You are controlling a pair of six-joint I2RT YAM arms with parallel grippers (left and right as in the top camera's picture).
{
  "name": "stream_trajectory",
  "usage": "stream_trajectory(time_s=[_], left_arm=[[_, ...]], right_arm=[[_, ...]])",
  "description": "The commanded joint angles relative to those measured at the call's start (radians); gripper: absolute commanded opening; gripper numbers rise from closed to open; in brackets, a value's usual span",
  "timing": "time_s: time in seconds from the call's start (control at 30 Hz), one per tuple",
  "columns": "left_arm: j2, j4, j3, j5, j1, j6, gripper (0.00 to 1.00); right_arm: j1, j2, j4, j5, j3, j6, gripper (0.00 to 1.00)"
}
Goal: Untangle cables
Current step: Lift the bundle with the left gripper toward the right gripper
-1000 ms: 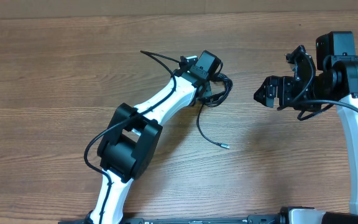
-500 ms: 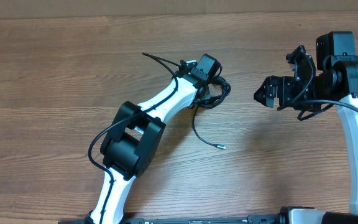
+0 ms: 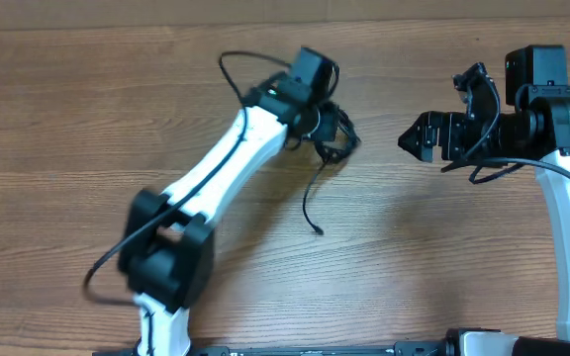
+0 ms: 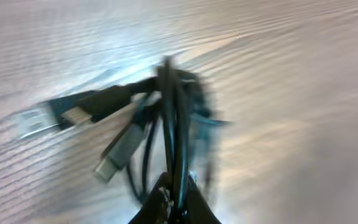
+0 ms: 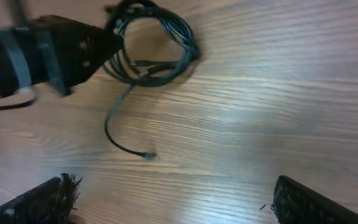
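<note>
Next, my left gripper should lift the coil (image 3: 331,152) up to where my right gripper can take its free side (image 3: 352,139), because the coil hangs in a bundle from my left gripper and my right gripper is still empty.
The cables (image 3: 332,138) are thin black cords bundled in a small coil near the table's middle. One loose strand (image 3: 310,203) trails toward me and ends in a small plug tip. My left gripper (image 3: 317,124) is shut on the coil. In the left wrist view the cords (image 4: 173,124) run up from between the fingers (image 4: 174,200), with silvery plugs (image 4: 114,158) hanging to the left. The coil (image 5: 151,46) and trailing strand also show in the right wrist view. My right gripper (image 3: 416,138) is open and empty, to the right of the coil.
The wooden table (image 3: 87,119) fills the overhead view. A thicker black wire (image 3: 234,69) loops off the left arm behind the coil. The right arm's base (image 3: 562,109) stands at the bottom edge, right of the middle.
My left arm has swung up and back, lifting the coil slightly toward the far side. The trailing strand's tip has been dragged left. My right gripper has shifted a little left.
</note>
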Motion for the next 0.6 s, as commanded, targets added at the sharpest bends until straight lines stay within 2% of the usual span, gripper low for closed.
stream_trajectory(time_s=[0.0, 0.07, 0.17, 0.3, 0.43, 0.57], left_arm=[[-0.134, -0.044, 0.036, 0.168, 0.038, 0.084, 0.04], [-0.157, -0.067, 0.036, 0.200, 0.056, 0.084, 0.04], [-0.177, -0.085, 0.036, 0.308, 0.089, 0.084, 0.04], [-0.179, -0.087, 0.036, 0.486, 0.142, 0.074, 0.04], [-0.179, -0.100, 0.036, 0.613, 0.189, 0.012, 0.04], [-0.179, -0.122, 0.036, 0.732, 0.217, 0.008, 0.04]], right_arm=[[0.010, -0.002, 0.030, -0.113, 0.020, -0.001, 0.96], [0.025, -0.002, 0.042, -0.113, 0.020, -0.001, 0.94], [0.052, -0.002, 0.063, -0.113, 0.020, 0.003, 0.84], [0.089, -0.001, 0.101, -0.112, 0.019, 0.030, 0.84], [0.126, 0.001, 0.160, -0.112, -0.008, 0.030, 0.82], [0.150, 0.023, 0.212, -0.086, -0.039, 0.029, 0.81]])
